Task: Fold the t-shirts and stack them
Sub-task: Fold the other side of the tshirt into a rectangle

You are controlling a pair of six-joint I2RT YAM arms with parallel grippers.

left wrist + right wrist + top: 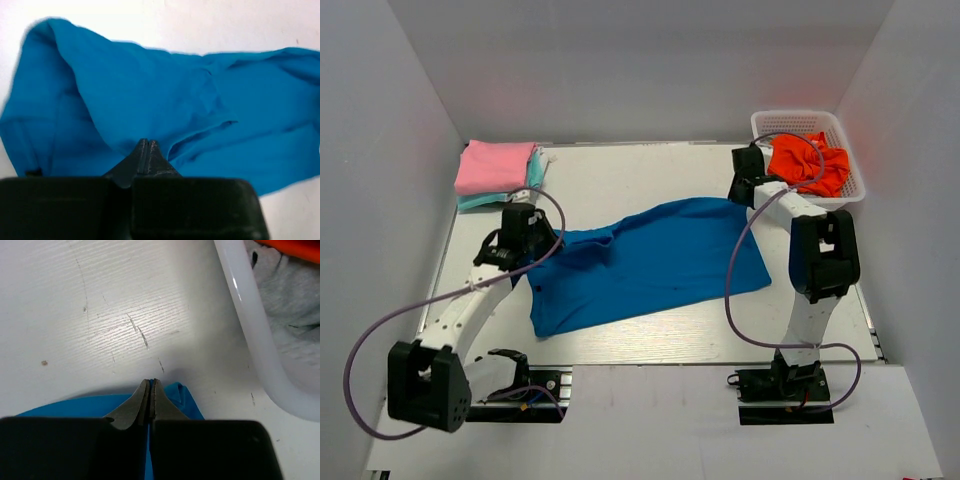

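Note:
My left gripper is at the bunched end of the blue t-shirt, which lies crosswise, so next I will press on that end with open fingers and swing it to the table's back.
The bright blue t-shirt lies spread and wrinkled across the middle of the table. My left gripper is at its left edge, shut on a pinch of the blue fabric, with its fingertips together. My right gripper is at the shirt's far right corner, next to the basket. It is shut on the blue corner, with blue cloth showing between the jaws. A pink t-shirt lies folded on a pale teal one at the back left. An orange-red t-shirt lies in the basket.
The white lattice basket stands at the back right corner; its rim is close to the right of my right gripper. Grey walls enclose the table on three sides. Purple cables loop off both arms.

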